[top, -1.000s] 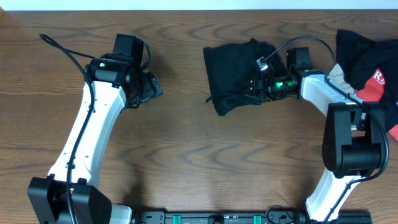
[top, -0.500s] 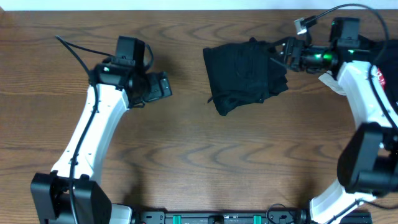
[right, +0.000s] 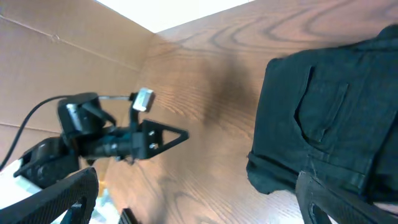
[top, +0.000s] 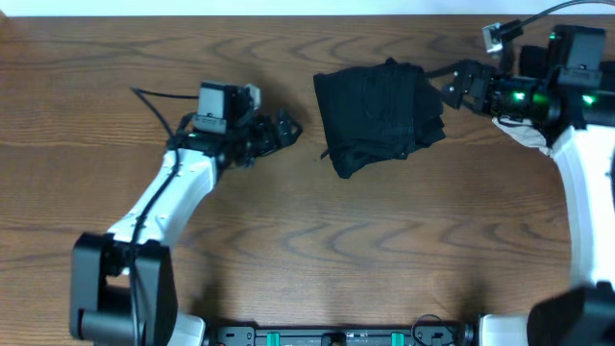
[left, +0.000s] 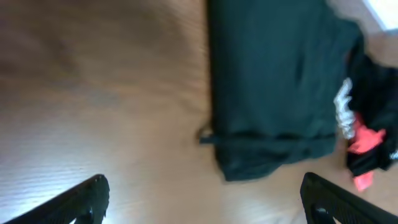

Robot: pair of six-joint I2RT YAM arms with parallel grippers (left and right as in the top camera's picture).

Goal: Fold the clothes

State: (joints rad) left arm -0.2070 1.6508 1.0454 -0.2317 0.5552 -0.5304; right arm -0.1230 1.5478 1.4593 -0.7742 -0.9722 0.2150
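Note:
My open left gripper should next move toward the bundle until its fingers are on both sides of the black bundle's folded edge (top: 321,108), and then close, because that folded edge lies free in front of it.
The clothes (top: 380,115) lie as a compact black folded bundle at the back middle of the table, with a thin cord end (top: 325,154) sticking out at the left. My left gripper (top: 283,130) hovers open just left of the bundle, apart from it. In the left wrist view the clothes (left: 273,81) fill the upper right, beyond the open left gripper (left: 208,211). My right gripper (top: 452,86) stands open at the bundle's right edge, holding nothing. The right wrist view shows the clothes (right: 336,118) ahead of the open right gripper (right: 196,208), whose right finger overlaps the fabric's edge.
A black-and-red garment with white lettering (left: 357,134) lies just beyond the bundle on the right side of the table. A cardboard wall (right: 68,56) stands past the table's left edge. Bare wood (top: 365,240) spreads in front of the bundle.
My right gripper has opened, let go of the clothes and drawn back to the right and rear. My left arm has swung right, close to the bundle's left side.

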